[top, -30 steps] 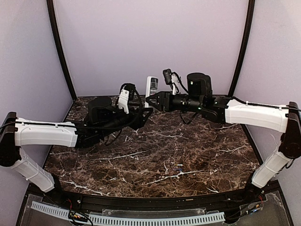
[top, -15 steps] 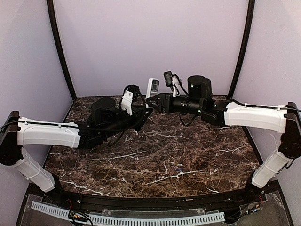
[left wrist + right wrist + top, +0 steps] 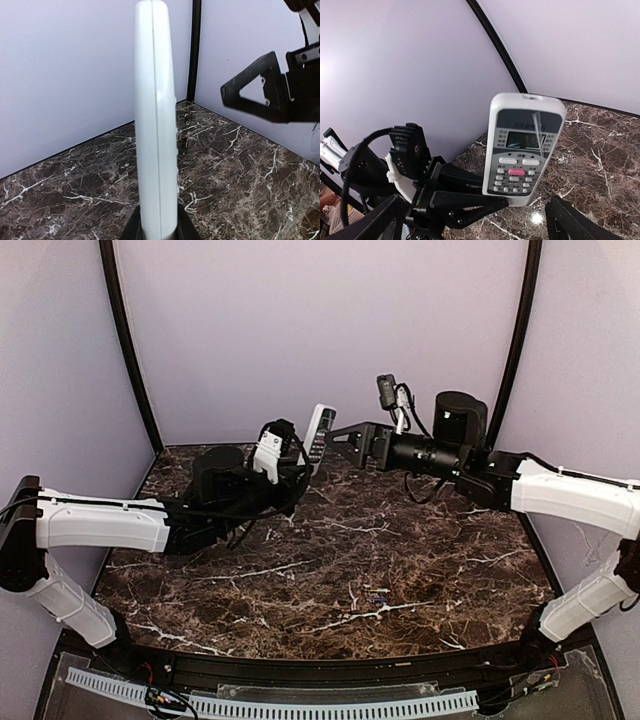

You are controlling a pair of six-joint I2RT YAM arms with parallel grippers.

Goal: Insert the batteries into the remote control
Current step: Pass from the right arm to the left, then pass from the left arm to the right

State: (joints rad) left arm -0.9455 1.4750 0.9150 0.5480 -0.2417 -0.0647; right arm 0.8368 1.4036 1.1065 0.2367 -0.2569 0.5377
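The remote control is standing up with its button side (image 3: 319,445) facing my right gripper, so next my left gripper tilts the remote control's display end (image 3: 325,413) into the open fingers of my right gripper.
The white remote control (image 3: 318,432) stands nearly upright above the back of the table, its lower end pinched in my left gripper (image 3: 308,466). The left wrist view shows it edge-on (image 3: 155,125) between the left gripper's (image 3: 157,227) jaws. The right wrist view shows its display and buttons (image 3: 522,150) facing that camera. My right gripper (image 3: 348,440) is open and empty, a short way right of the remote; its own spread fingers frame the bottom of the right wrist view (image 3: 472,222). The batteries (image 3: 377,592), tiny dark cylinders with blue and red marks, lie on the marble table near the front middle.
The dark marble table (image 3: 300,580) is enclosed by lilac walls with black corner posts (image 3: 128,350). One right gripper finger (image 3: 255,87) shows at the right of the left wrist view. No cover piece shows.
My right gripper has pulled back to the right, away from the remote, and opened. My left gripper still holds the remote, which now leans slightly to the right.
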